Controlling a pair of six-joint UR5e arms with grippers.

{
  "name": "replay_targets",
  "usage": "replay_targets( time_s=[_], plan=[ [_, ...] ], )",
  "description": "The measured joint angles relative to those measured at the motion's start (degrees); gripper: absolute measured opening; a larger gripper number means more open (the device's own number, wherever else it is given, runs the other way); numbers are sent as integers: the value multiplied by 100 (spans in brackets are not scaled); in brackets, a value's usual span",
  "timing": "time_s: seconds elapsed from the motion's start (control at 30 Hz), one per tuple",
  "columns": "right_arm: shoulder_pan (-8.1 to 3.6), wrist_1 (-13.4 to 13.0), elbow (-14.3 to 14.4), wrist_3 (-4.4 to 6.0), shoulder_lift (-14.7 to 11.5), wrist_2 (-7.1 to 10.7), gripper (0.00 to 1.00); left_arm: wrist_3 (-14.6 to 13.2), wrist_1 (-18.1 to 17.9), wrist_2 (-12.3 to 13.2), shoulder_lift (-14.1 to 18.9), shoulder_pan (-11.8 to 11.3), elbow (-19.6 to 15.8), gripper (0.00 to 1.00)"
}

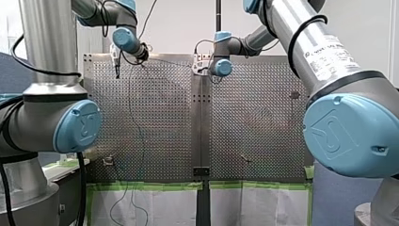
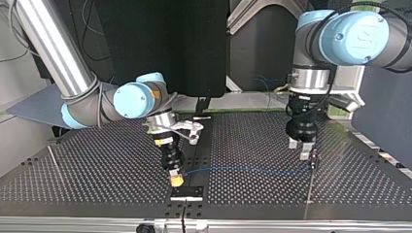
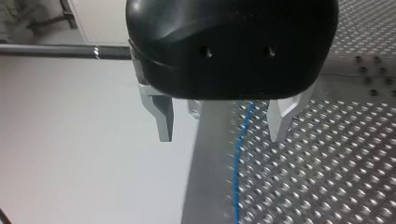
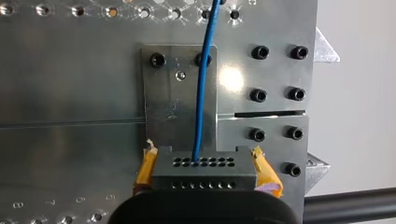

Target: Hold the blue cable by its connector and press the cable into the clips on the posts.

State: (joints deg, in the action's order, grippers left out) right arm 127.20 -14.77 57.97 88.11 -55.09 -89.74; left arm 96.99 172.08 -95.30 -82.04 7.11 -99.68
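Note:
The blue cable (image 4: 205,70) comes out of the connector in a smooth, shallow bow (image 4: 198,130), so the cable will follow along in a gentle curve when the robot carries the connector.
A thin blue cable (image 2: 248,169) lies across the perforated table (image 2: 97,170) in the top view, between the two grippers. My right gripper (image 2: 176,179), with yellow pads (image 4: 264,168), is shut on the black connector block (image 4: 203,170); the blue cable (image 4: 201,93) leaves the block and runs ahead over a metal bracket (image 4: 163,98). My left gripper (image 2: 301,148) hangs just above the cable's other end, beside a thin dark post (image 2: 315,160). In the left wrist view its metal fingers (image 3: 163,121) stand apart, left gripper (image 3: 222,135) open, the blue cable (image 3: 240,154) passing below between them, untouched.
A black and metal bracket (image 2: 187,192) sits at the table's near edge in the top view, under my right gripper. A thin rod (image 2: 56,162) lies at that view's left. White sheets edged with green tape show near the front view's lower edge.

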Motion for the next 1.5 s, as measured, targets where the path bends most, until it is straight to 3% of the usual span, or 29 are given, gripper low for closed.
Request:
replay_targets(
  time_s=[0.37, 0.67, 0.93, 1.1, 1.5],
  plan=[
    [0, 0, 0, 12, 2, 18, 0, -321, -123, -607, -421, 524, 70, 100],
    [8, 0, 0, 15, 2, 26, 0, -405, -476, -1070, -593, 560, 224, 100],
    [6, 2, 0, 15, 2, 26, 0, -435, -420, -1488, -820, 578, 367, 100],
    [9, 6, 0, 8, 2, 26, 0, -467, -574, -1557, -1016, 611, 474, 100],
    [3, 1, 0, 7, 2, 26, 0, -535, -795, -1586, -1082, 587, 731, 100]
  ],
)
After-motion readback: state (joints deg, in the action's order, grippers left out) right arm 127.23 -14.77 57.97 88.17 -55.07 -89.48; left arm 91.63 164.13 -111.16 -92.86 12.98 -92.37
